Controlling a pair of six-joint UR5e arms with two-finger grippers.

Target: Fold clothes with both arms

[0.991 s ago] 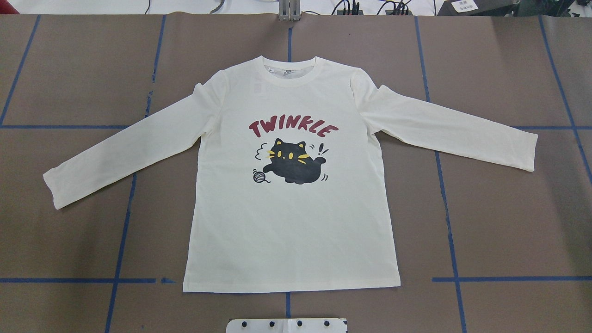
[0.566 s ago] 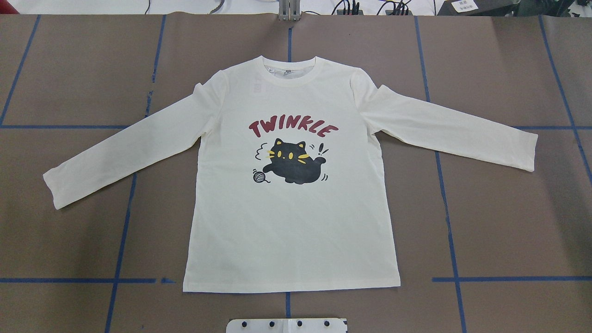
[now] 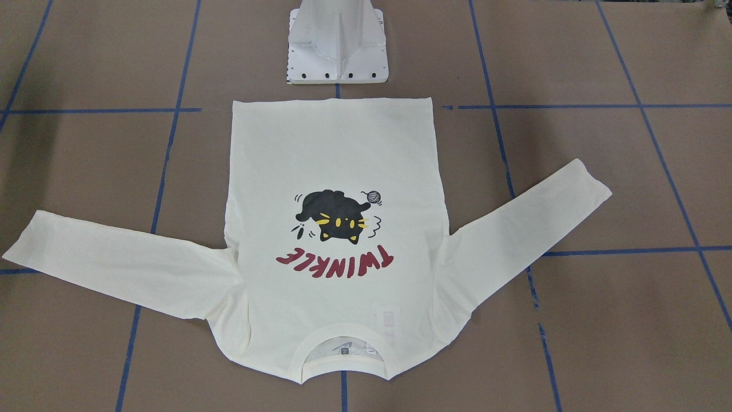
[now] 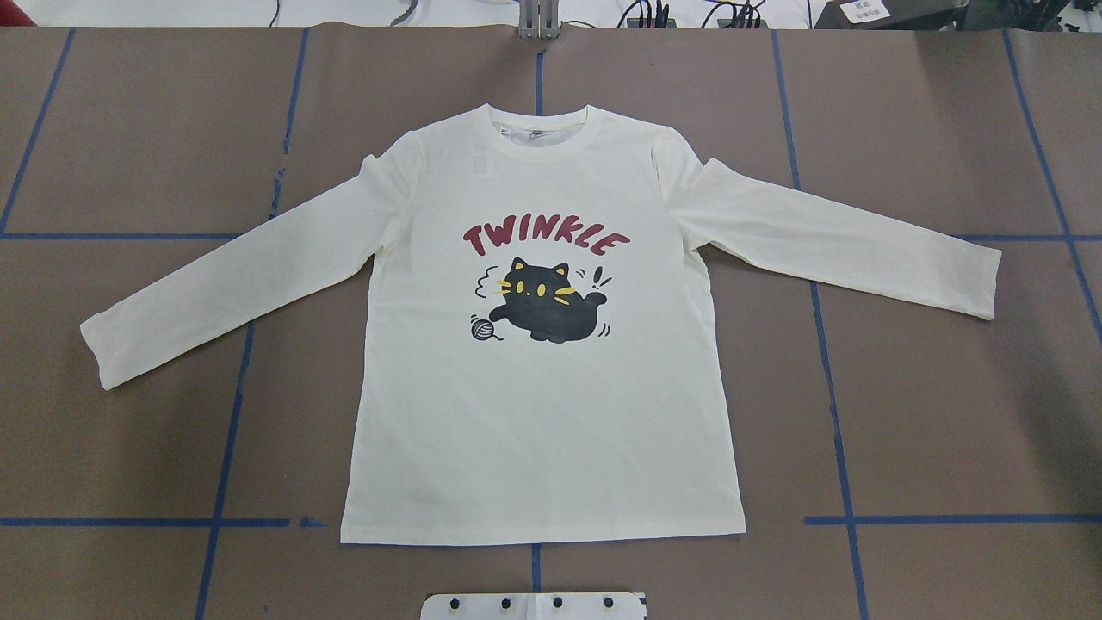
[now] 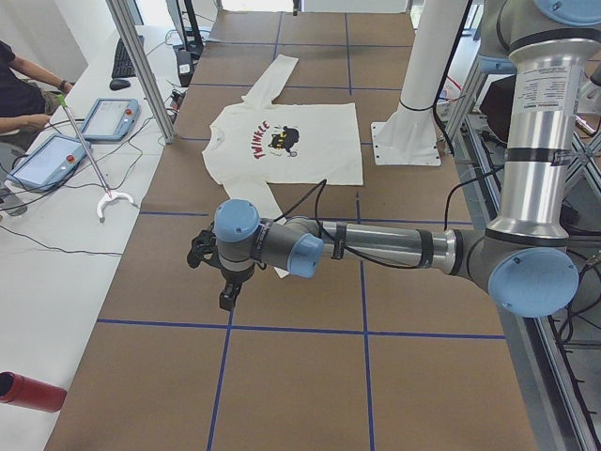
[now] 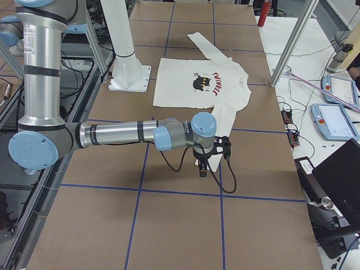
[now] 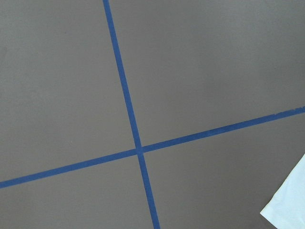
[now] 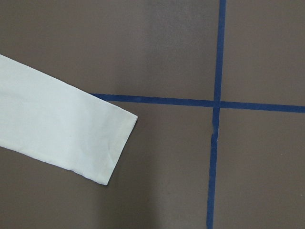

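Note:
The sleeve is spread flat and its cuff is clear of the T-shirt's body, so the robot's right gripper should keep going down to the middle of the cuff's edge and close there.
The cream long-sleeved T-shirt (image 4: 542, 413) lies flat on the brown table, print side up, with a black cat and red "TWINKLE" lettering. Its collar is on the far side, its hem near the pedestal, and both sleeves are spread out (image 3: 331, 149). My left arm hovers low past the end of one sleeve, its gripper (image 5: 225, 293) pointing down; I cannot tell whether it is open or shut. My right gripper (image 6: 203, 167) hovers past the other cuff, its state also unclear. The left wrist view shows a cuff corner (image 7: 290, 205). The right wrist view shows the sleeve end (image 8: 57, 133).
Blue tape lines (image 4: 831, 387) grid the brown table. The white pedestal base (image 3: 337, 46) stands behind the shirt's hem. Beside the table are teach pendants (image 5: 108, 117), a seated person (image 5: 19, 85), a hooked stick (image 5: 94, 160), a red bottle (image 5: 28, 390) and metal posts (image 6: 289, 42).

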